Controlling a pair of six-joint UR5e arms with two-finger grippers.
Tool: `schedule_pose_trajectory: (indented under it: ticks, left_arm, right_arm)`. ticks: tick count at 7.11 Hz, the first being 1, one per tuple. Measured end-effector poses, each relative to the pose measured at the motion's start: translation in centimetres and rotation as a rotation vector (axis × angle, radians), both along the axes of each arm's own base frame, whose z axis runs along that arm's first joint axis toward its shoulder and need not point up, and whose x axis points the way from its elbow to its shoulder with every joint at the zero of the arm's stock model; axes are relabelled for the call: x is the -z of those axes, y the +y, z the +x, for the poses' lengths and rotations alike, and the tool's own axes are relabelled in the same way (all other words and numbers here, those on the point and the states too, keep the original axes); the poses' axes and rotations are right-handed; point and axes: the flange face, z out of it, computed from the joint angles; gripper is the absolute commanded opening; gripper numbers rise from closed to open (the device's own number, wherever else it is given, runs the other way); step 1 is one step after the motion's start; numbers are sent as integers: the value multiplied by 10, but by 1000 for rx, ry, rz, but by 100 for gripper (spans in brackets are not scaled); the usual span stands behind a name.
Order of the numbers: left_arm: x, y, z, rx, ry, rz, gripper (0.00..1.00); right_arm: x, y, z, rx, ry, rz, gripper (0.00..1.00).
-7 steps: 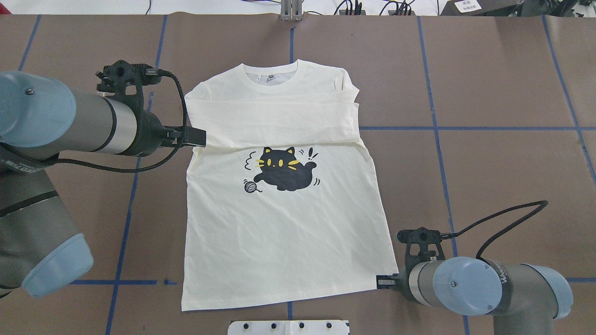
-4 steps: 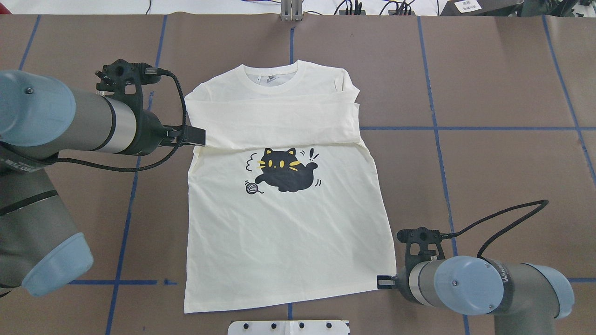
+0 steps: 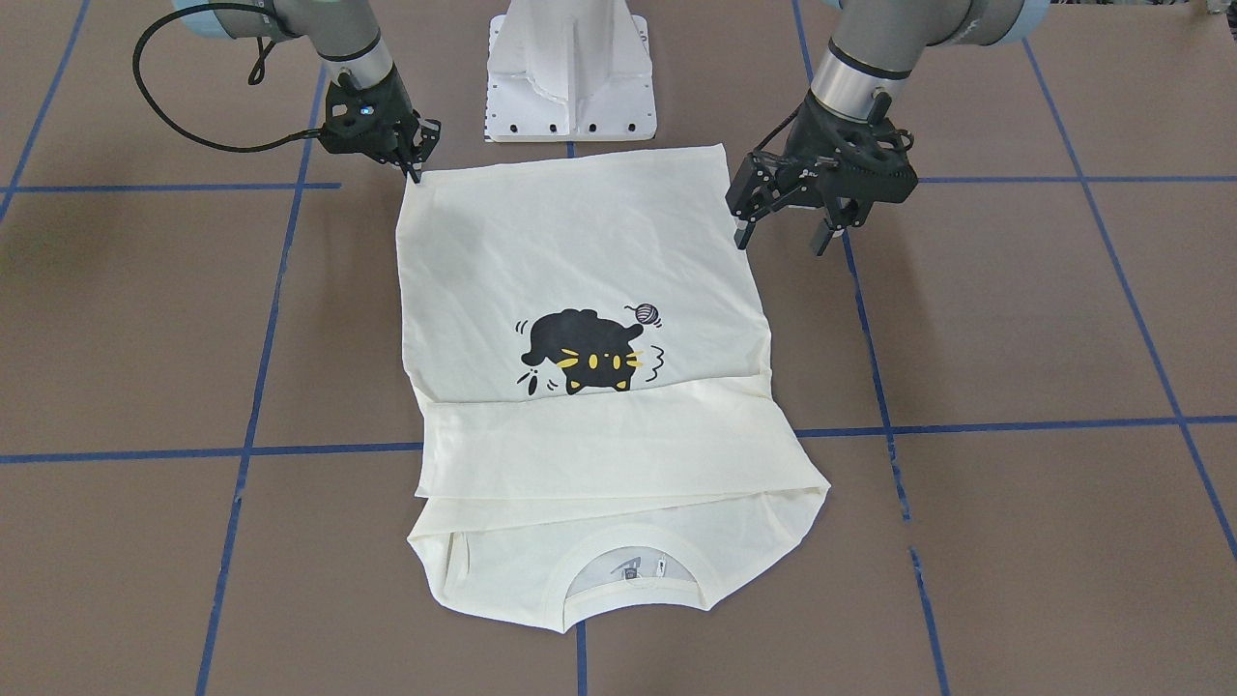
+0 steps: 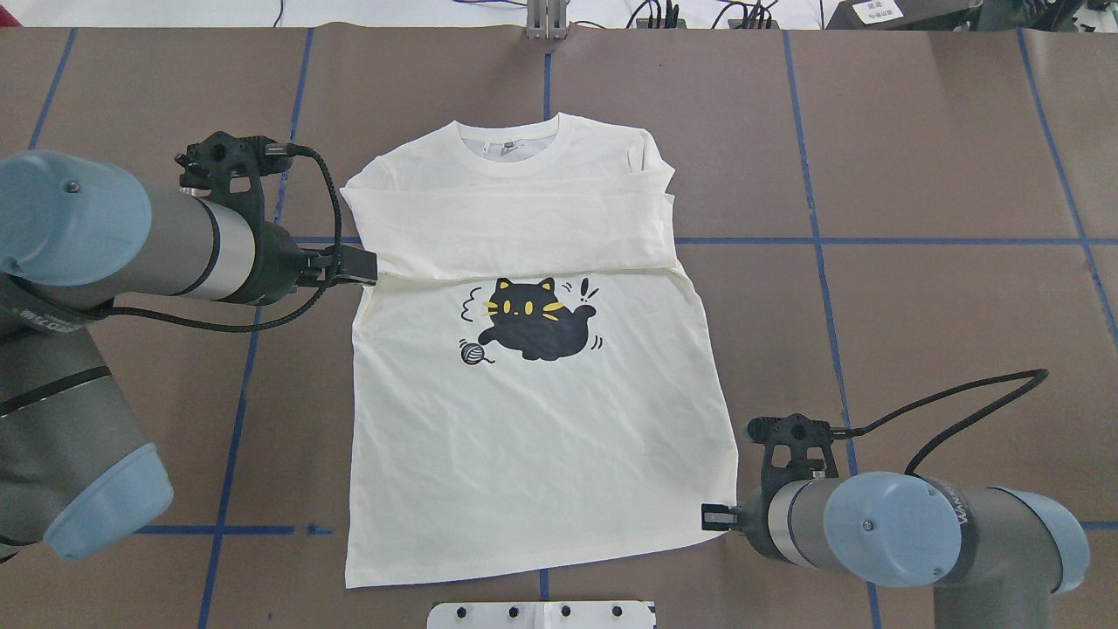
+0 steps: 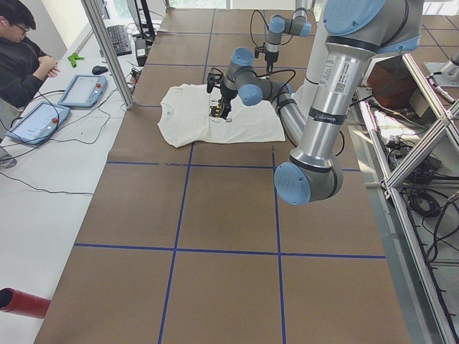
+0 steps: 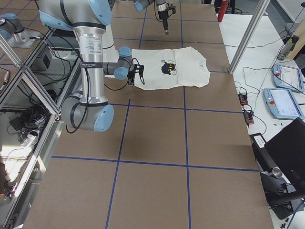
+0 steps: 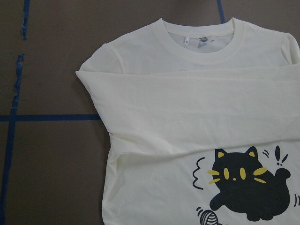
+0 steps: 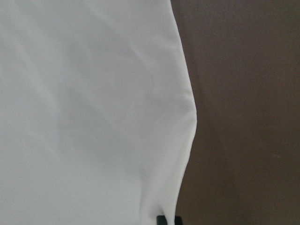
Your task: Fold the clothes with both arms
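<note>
The robot's right gripper is on a hem corner (image 3: 415, 187) and the opposite hem corner is free, so next the left gripper pinches the free hem corner before both grippers raise the hem.
The cream T-shirt (image 4: 533, 428) lies flat on the brown table, cat print up, collar at the far side. Both sleeves are folded across the chest. It also shows in the front view (image 3: 580, 261) and the left wrist view (image 7: 187, 108). My left gripper (image 4: 360, 265) is open and empty, raised above the shirt's left edge; the front view (image 3: 783, 235) shows its fingers spread. My right gripper (image 3: 416, 174) is low at the hem's right corner and shut on it; it also shows in the overhead view (image 4: 709, 517). The right wrist view shows the shirt's edge (image 8: 84, 103) close up.
The white pedestal base (image 3: 570, 68) stands just behind the hem. Blue tape lines (image 4: 873, 240) cross the table. In the left side view an operator (image 5: 21, 57) sits beside tablets (image 5: 79, 89) and a metal post (image 5: 107, 50) past the table's far side.
My left gripper has drifted slightly left and toward the robot. My right gripper has shifted a little left, and the hem's right corner has moved with it.
</note>
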Motion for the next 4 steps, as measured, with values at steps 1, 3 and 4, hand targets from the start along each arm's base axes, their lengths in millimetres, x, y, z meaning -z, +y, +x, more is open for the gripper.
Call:
schedule_pose_trajectory:
  ticks: [1, 3, 4]
  left_arm:
    - [-13, 28, 22, 16, 40, -128, 97]
    - [-38, 97, 71, 53, 39, -328, 96]
    - [-54, 128, 88, 68, 9, -396, 96]
  right_arm:
    - [9, -7, 6, -19, -22, -3, 0]
    - [21, -16, 15, -39, -50, -5, 0]
    - [27, -19, 19, -41, -64, -8, 0]
